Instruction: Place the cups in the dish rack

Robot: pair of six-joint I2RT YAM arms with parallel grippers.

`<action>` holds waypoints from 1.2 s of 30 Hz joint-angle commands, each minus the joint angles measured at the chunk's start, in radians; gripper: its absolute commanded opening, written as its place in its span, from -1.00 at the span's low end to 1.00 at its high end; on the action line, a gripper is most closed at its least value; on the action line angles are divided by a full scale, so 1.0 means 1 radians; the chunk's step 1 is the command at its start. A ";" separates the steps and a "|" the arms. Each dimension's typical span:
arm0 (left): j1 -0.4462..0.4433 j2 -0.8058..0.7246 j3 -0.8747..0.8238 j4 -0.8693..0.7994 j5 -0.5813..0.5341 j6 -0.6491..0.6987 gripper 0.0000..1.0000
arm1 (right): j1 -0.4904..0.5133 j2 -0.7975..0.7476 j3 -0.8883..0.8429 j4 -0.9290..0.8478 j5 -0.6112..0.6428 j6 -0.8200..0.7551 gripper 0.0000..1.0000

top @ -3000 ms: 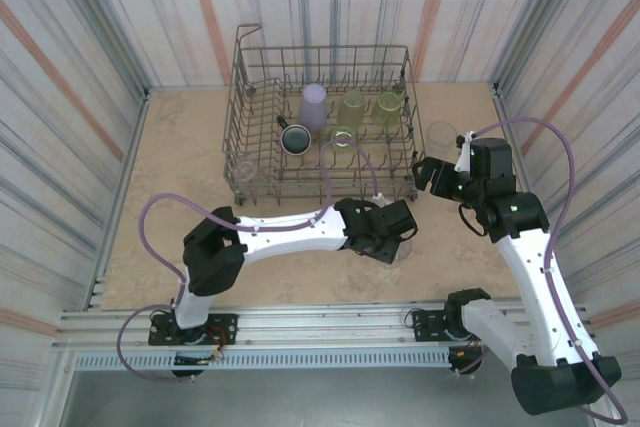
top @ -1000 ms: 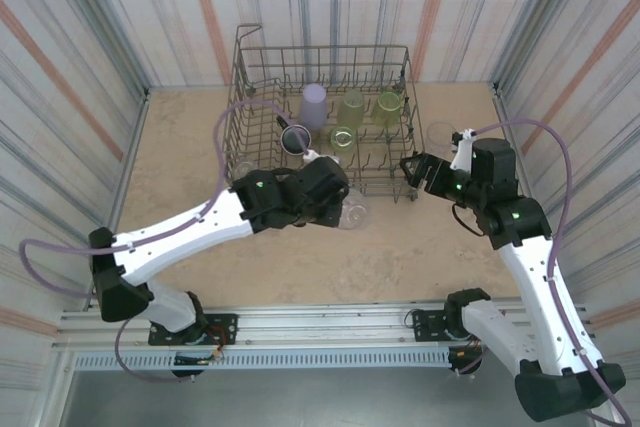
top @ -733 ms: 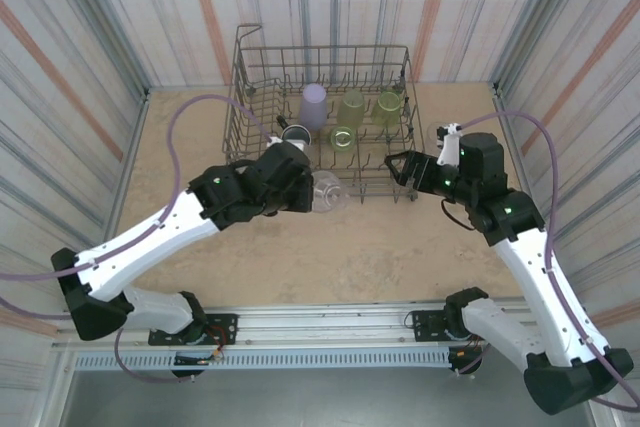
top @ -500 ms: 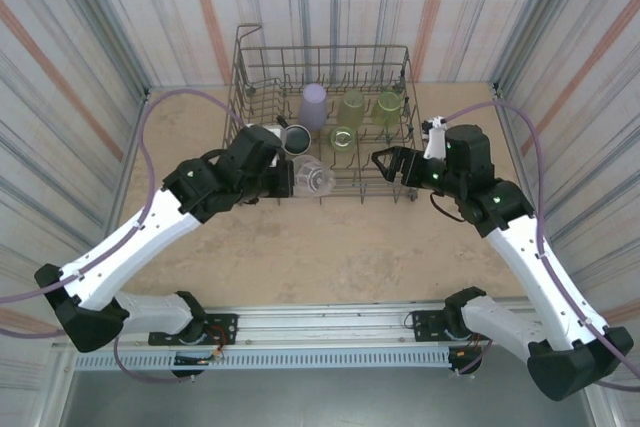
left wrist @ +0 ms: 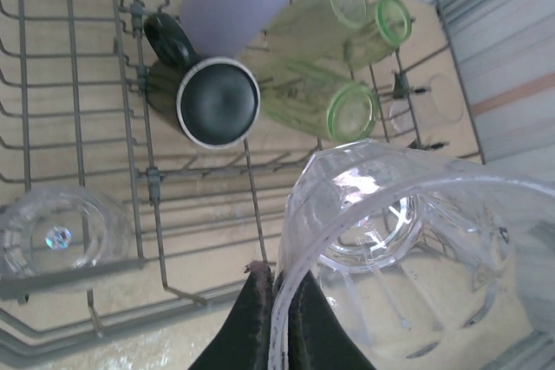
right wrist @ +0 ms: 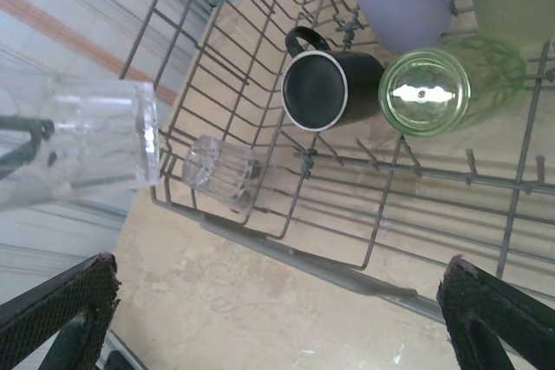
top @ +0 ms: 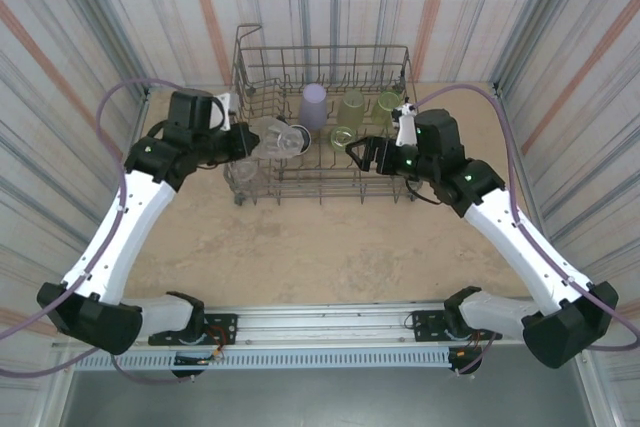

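Note:
The clear cup's rim point(top: 260, 137) is held by my left gripper and the cup's base is free, so my open right gripper should keep going toward that base point(top: 291, 141) and close around it.
My left gripper point(top: 247, 140) is shut on the rim of a clear cup point(top: 276, 137), holding it on its side above the left part of the dish rack point(top: 325, 48). In the left wrist view the fingertips point(left wrist: 260, 318) pinch that cup's point(left wrist: 408, 240) wall. The rack holds a lavender cup point(top: 315, 104), yellow-green cups point(top: 352, 105) point(top: 390, 102) point(top: 343, 135) and another clear cup point(top: 243, 173) at its front left corner. My right gripper point(top: 362, 154) hangs open and empty over the rack's front right; in its wrist view it point(right wrist: 279, 270) looks down on the rack's front rail point(right wrist: 347, 282).
A black mug point(top: 296, 138) lies in the rack beside the lavender cup. One more clear cup point(left wrist: 431, 100) stands on the table just outside the rack's right side. Striped walls close in the tan table point(top: 330, 247) on three sides.
My left arm has carried the clear cup from the table in front of the rack up and left, to above the rack's left side. My right gripper has moved left toward the rack's front.

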 commanded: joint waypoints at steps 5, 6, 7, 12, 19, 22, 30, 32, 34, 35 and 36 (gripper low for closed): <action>0.205 0.097 0.019 0.222 0.403 -0.033 -1.00 | 0.040 0.076 0.075 0.073 0.003 0.040 0.98; 0.221 0.109 0.016 0.248 0.430 -0.042 -1.00 | 0.045 0.086 0.081 0.080 -0.001 0.039 0.98; 0.238 0.122 0.017 0.272 0.461 -0.051 -1.00 | 0.049 0.098 0.087 0.093 -0.009 0.042 0.98; 0.303 0.203 0.021 0.359 0.602 -0.086 -1.00 | 0.068 0.156 0.113 0.157 -0.037 0.067 0.98; 0.381 0.276 -0.033 0.491 0.766 -0.160 -1.00 | 0.102 0.265 0.188 0.207 -0.074 0.084 0.98; 0.398 0.284 -0.053 0.521 0.803 -0.165 -1.00 | 0.109 0.306 0.214 0.242 -0.095 0.096 0.98; 0.425 0.315 -0.133 0.688 0.908 -0.255 -1.00 | 0.117 0.387 0.250 0.344 -0.153 0.119 0.98; 0.432 0.319 -0.154 0.720 0.923 -0.287 -1.00 | 0.117 0.405 0.258 0.371 -0.172 0.124 0.98; 0.445 0.315 -0.180 0.781 0.940 -0.331 -1.00 | 0.117 0.427 0.266 0.405 -0.189 0.131 0.98; 0.453 0.310 -0.191 0.803 0.939 -0.343 -1.00 | 0.117 0.435 0.268 0.421 -0.198 0.137 0.98; 0.460 0.305 -0.197 0.810 0.936 -0.348 -1.00 | 0.118 0.447 0.271 0.441 -0.208 0.141 0.98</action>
